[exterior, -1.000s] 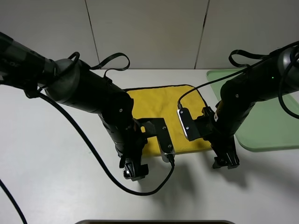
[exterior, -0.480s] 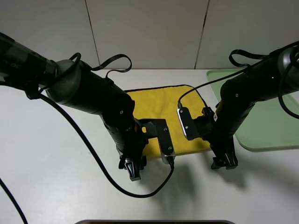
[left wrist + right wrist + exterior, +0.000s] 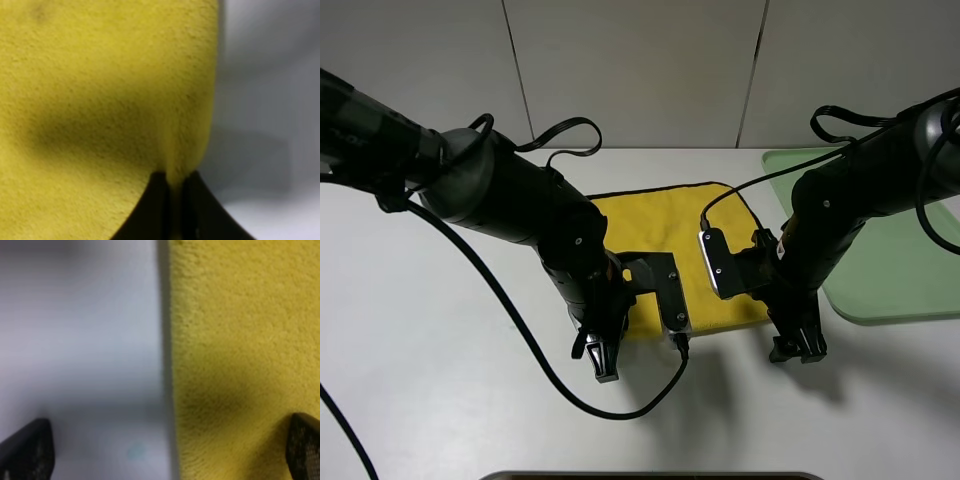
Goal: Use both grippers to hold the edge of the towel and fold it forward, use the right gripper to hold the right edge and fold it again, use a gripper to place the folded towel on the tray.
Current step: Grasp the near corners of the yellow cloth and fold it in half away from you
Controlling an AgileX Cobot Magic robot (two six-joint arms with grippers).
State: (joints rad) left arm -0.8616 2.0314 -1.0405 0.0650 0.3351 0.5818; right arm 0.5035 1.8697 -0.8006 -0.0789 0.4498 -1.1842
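The towel's far part [image 3: 665,215] will slide nearer when the robot lifts the towel's near edge, because the yellow towel's far black border [image 3: 660,188] lies flat and unpinned.
The yellow towel [image 3: 670,235] lies flat on the white table between my two arms. My left gripper [image 3: 604,354] is at its near left corner. In the left wrist view the left gripper [image 3: 173,184] is shut, with a fold of the towel's edge [image 3: 190,150] pinched between the black fingers [image 3: 150,210]. My right gripper [image 3: 798,347] is low at the near right corner. In the right wrist view it [image 3: 165,452] is wide open, one finger [image 3: 27,450] over the table and the other over the towel [image 3: 240,330], straddling the edge. The pale-green tray [image 3: 910,270] lies at the right.
White table [image 3: 440,380] all around, with a pale wall behind. Black cables [image 3: 620,412] loop from both arms; one trails over the table in front of the left gripper. A dark edge shows at the very bottom of the exterior view [image 3: 650,476].
My left gripper has moved a little away from the table's front edge to the towel's near edge. The right gripper has crept slightly the same way.
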